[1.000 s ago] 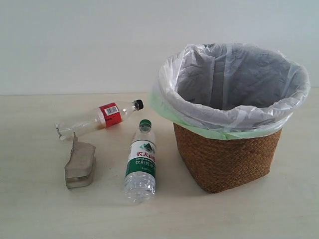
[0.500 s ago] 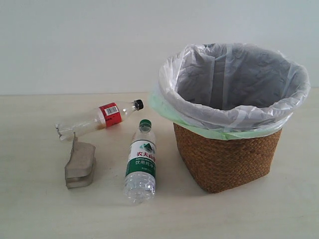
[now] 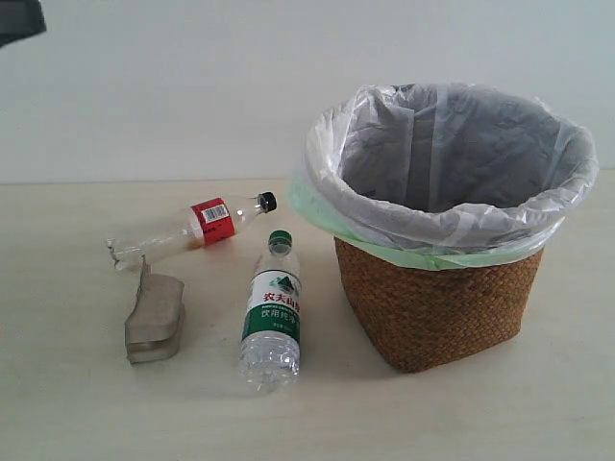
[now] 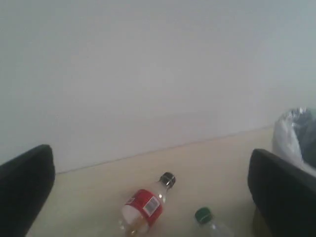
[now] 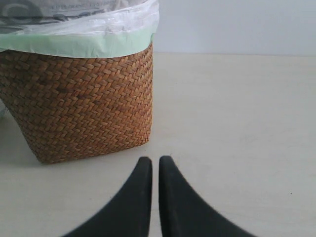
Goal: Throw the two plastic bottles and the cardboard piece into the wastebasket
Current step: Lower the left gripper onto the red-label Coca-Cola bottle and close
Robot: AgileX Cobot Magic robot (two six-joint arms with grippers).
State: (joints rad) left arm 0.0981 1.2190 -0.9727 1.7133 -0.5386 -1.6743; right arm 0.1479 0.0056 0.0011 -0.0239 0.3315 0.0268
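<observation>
The red-label bottle [image 3: 212, 222] is lying free of the green-cap bottle, so the robot's left gripper goes on lowering its open fingers until they are on both sides of the clear part [image 3: 176, 233] beside the label.
The slim bottle with black cap and red label [image 3: 197, 227] lies on the table [image 3: 77, 403], cap towards the wastebasket [image 3: 437, 298]. In front of it lies the bottle with green cap and green-white label [image 3: 272, 312]. The folded grey-brown cardboard piece [image 3: 154, 317] rests to their left. My left gripper [image 4: 150, 150] hangs open high above the table, looking down on the red-label bottle [image 4: 145, 210] and the green cap [image 4: 203, 216]; a dark part of it [image 3: 19, 19] shows at the exterior view's top left corner. My right gripper [image 5: 151, 160] is shut and empty, in front of the wastebasket [image 5: 79, 103] and out of the exterior view.
A pale wall [image 3: 154, 86] closes the far side of the table. The bag's white and pale green rim [image 3: 327, 216] overhangs the basket towards the bottles.
A dark part of the left arm has come into the top left corner of the exterior view. The bottles, cardboard and wastebasket have not moved.
</observation>
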